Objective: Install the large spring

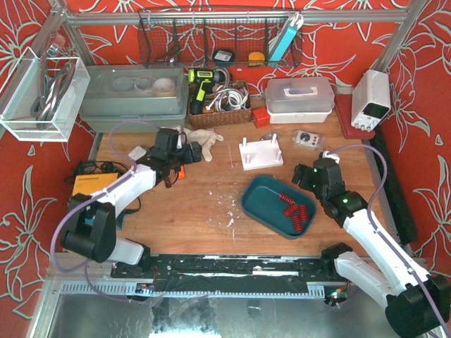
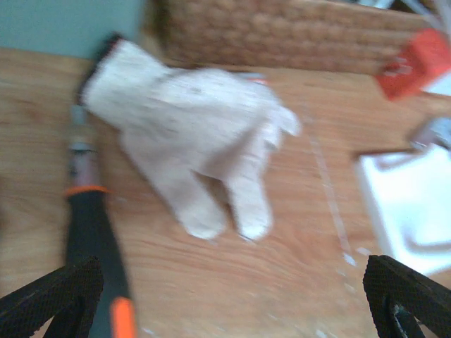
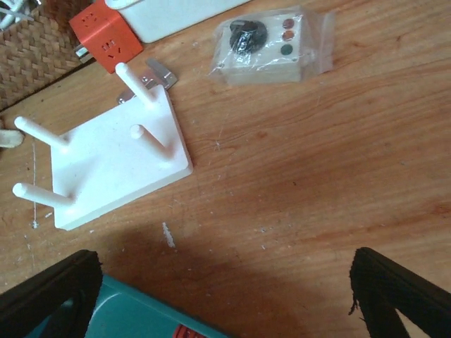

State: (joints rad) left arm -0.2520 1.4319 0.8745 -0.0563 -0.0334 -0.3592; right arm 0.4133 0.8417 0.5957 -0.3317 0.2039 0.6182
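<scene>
I see closely stacked coils (image 1: pixel 303 213) in short, straight rows. I expect a red spring (image 1: pixel 291 210) to stay straight rather than sag when I lift it from the teal tray.
Several red springs (image 1: pixel 290 205) lie in a teal tray (image 1: pixel 258 204) right of centre; I cannot tell which is the large one. A white peg base (image 1: pixel 261 153) with four upright pegs stands behind the tray; its pegs are bare in the right wrist view (image 3: pixel 106 165). My right gripper (image 1: pixel 304 174) hovers open and empty over bare wood between tray and base (image 3: pixel 225 296); the tray corner (image 3: pixel 134 317) and a bit of red spring (image 3: pixel 180 332) show at the bottom. My left gripper (image 1: pixel 184 156) is open and empty (image 2: pixel 225 303) above the wood near a work glove.
A beige glove (image 2: pixel 190 134) and a black-and-orange screwdriver (image 2: pixel 88 211) lie by the left gripper. A bagged control box (image 3: pixel 271 46), an orange cube (image 3: pixel 106 39) and a wicker basket (image 3: pixel 28 53) sit behind the peg base. Bins and a power supply (image 1: pixel 371 98) line the back.
</scene>
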